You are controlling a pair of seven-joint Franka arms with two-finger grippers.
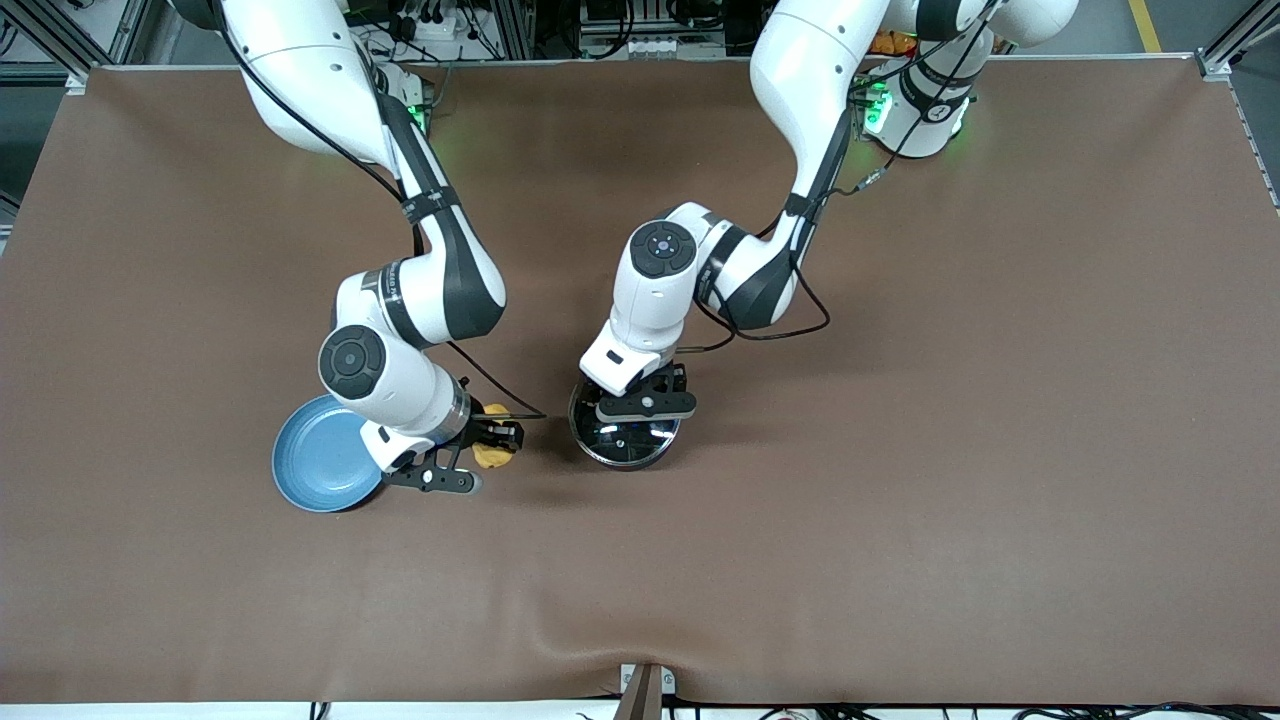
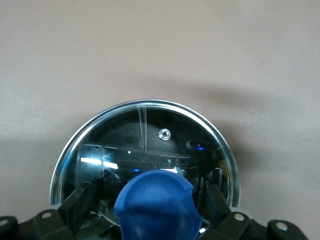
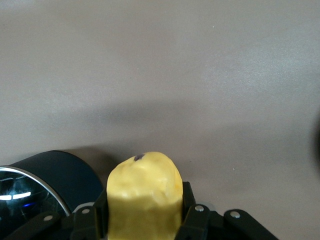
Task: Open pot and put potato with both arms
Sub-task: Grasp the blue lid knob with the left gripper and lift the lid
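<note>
My gripper will get the glass lid (image 1: 626, 445) free at once when it lifts and leave the black pot behind, because a smooth rim (image 2: 150, 104) goes around the glass lid.
The black pot (image 1: 625, 440) stands mid-table with its glass lid (image 2: 150, 145) on; the long handle is hidden under the left arm. My left gripper (image 1: 640, 412) is right over the lid. In the left wrist view its fingers (image 2: 82, 197) stand either side of the blue knob (image 2: 157, 205) with a small gap on each side, so it is open. My right gripper (image 1: 495, 448) is shut on the yellow potato (image 1: 492, 456), low over the table between the plate and the pot. The potato (image 3: 144, 190) fills its jaws, and the pot (image 3: 50, 175) shows beside it.
A flat light-blue plate (image 1: 320, 465) lies beside the right gripper, toward the right arm's end of the table, partly under that arm's wrist. Brown cloth (image 1: 900, 450) covers the whole table. A small bracket (image 1: 645, 685) sits at the table's near edge.
</note>
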